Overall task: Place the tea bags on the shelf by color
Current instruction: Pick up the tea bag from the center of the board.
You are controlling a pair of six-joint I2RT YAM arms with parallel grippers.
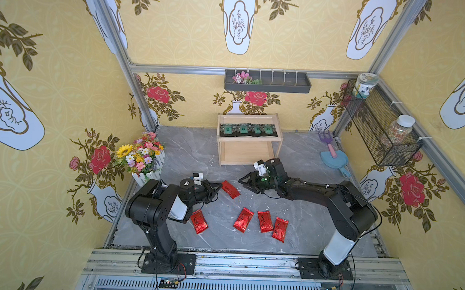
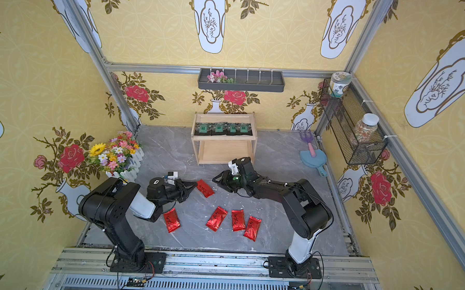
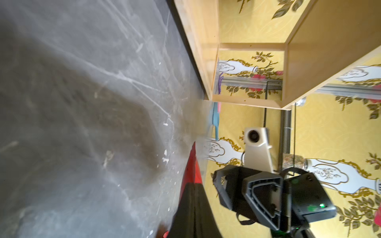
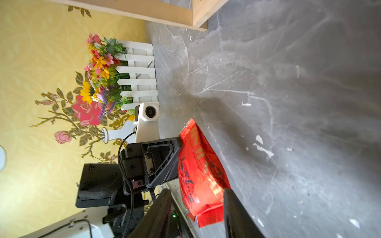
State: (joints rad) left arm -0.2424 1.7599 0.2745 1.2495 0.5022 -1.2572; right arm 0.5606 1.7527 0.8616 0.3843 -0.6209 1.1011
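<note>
The tea bag's loose end (image 1: 235,194) faces my right gripper's open fingers (image 1: 244,182), so my left gripper keeps holding its red tea bag out until my right gripper closes.
My left gripper (image 1: 221,185) (image 2: 196,185) (image 3: 193,185) is shut on one end of a red tea bag (image 1: 230,189) (image 2: 205,188) (image 3: 190,164) and holds it just above the table. My right gripper (image 1: 242,184) (image 2: 216,183) (image 4: 198,206) faces it, open. The packet's (image 4: 200,171) free end is still short of the spread fingers (image 4: 162,206), ungripped. Several more red tea bags (image 1: 243,219) (image 2: 216,218) lie flat near the table's front. The wooden shelf (image 1: 249,140) (image 2: 224,139) stands at the back, with several black tea bags (image 1: 248,129) (image 2: 224,128) in a row on its upper tier. Its lower tier is bare.
A flower pot with a white fence (image 1: 142,158) stands at the left. A blue dustpan with a small rake (image 1: 333,158) lies at the back right. A wire basket (image 1: 380,130) with jars and a grey tray (image 1: 267,82) hang on the walls.
</note>
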